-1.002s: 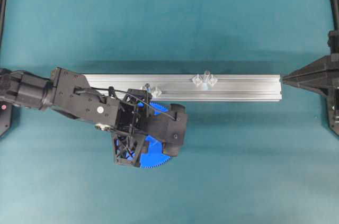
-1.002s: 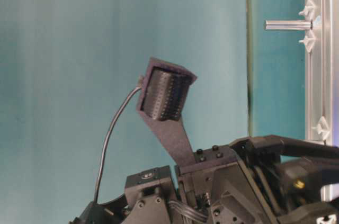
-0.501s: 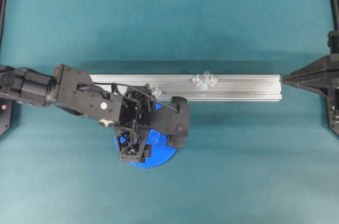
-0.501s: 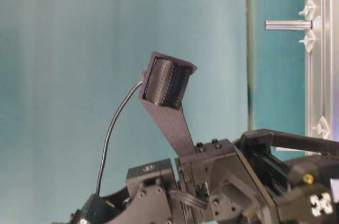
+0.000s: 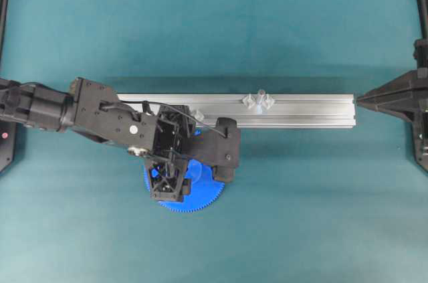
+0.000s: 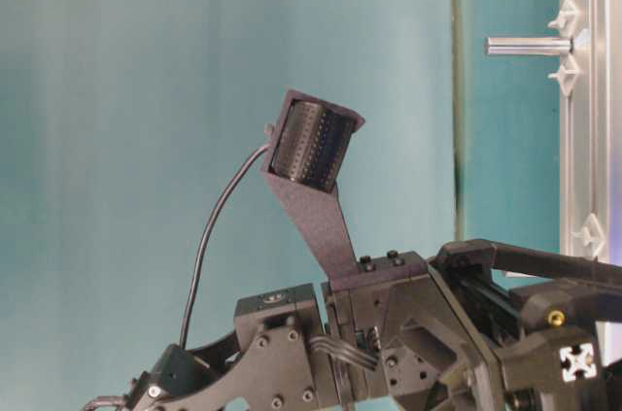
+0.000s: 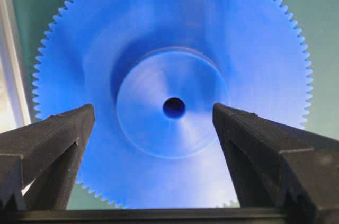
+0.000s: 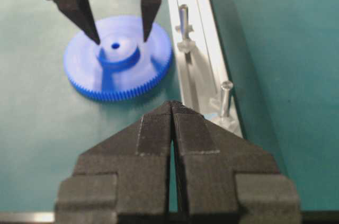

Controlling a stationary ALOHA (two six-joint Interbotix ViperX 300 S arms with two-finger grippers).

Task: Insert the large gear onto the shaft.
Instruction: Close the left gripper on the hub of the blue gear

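A dark centre hole (image 7: 174, 108) sits in the large gear's middle part, so the shaft's tip (image 5: 261, 93) should come through that part's top when I lower the large gear.
The large gear (image 7: 175, 38) lies flat on the teal table, bright blue with a raised hub and a dark centre hole; the overhead view shows it partly under the left arm (image 5: 200, 196). My left gripper (image 7: 152, 112) hangs open right over it, one finger on each side of the hub and nothing pinched. From the right wrist view the left gripper (image 8: 119, 37) straddles the hub of the gear (image 8: 119, 73). The shaft (image 5: 260, 99) stands upright on the rail, well right of the gear; it also shows close by (image 8: 226, 96). My right gripper (image 8: 172, 105) is shut and empty at the rail's right end (image 5: 360, 100).
An aluminium rail (image 5: 301, 112) runs across the middle of the table just behind the gear. A second pin with clear feet (image 8: 183, 23) stands on it next to the gear. Black frame posts rise at the far left and far right edges.
My left jaws have shifted a little over the gear and not yet gripped it. It was flat on the table under the gripper and has not moved. The right arm has not moved.
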